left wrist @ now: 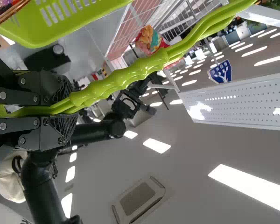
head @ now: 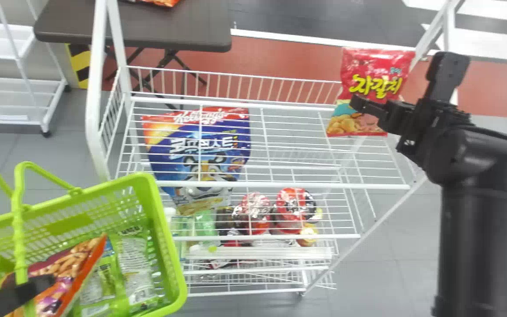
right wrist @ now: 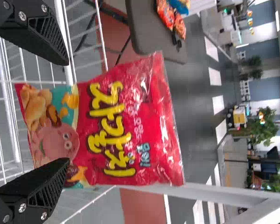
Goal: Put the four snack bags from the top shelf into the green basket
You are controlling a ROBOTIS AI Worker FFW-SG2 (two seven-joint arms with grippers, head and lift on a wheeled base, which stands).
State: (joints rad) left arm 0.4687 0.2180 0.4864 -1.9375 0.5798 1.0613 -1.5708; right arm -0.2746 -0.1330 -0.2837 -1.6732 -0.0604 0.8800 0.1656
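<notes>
My gripper will make the red snack bag pinch in at its middle when I lift it, but the bag will stay upright, because the red snack bag's top edge [head: 377, 53] stands up unfolded.
The red snack bag [head: 374, 88] stands upright at the back right of the white rack's top shelf [head: 288, 145]. My right gripper [head: 401, 83] is at its right side, fingers spread. In the right wrist view the bag [right wrist: 102, 126] lies ahead of the right gripper [right wrist: 63, 112], its lower end between the two fingertips. At the lower left, my left gripper [head: 24, 290] holds the handles of the green basket [head: 170, 255]. The left wrist view shows the left gripper [left wrist: 70, 105] closed on the green handle [left wrist: 130, 74]. An orange-purple bag [head: 64, 273] and green bags [head: 130, 264] lie in the basket.
Below the top wires are a blue cereal bag [head: 200, 149] and red-lidded cups [head: 295, 207]. A white post [head: 99, 88] rises at the rack's left, near the basket. Behind stands a dark table [head: 170, 26] with another snack bag on it.
</notes>
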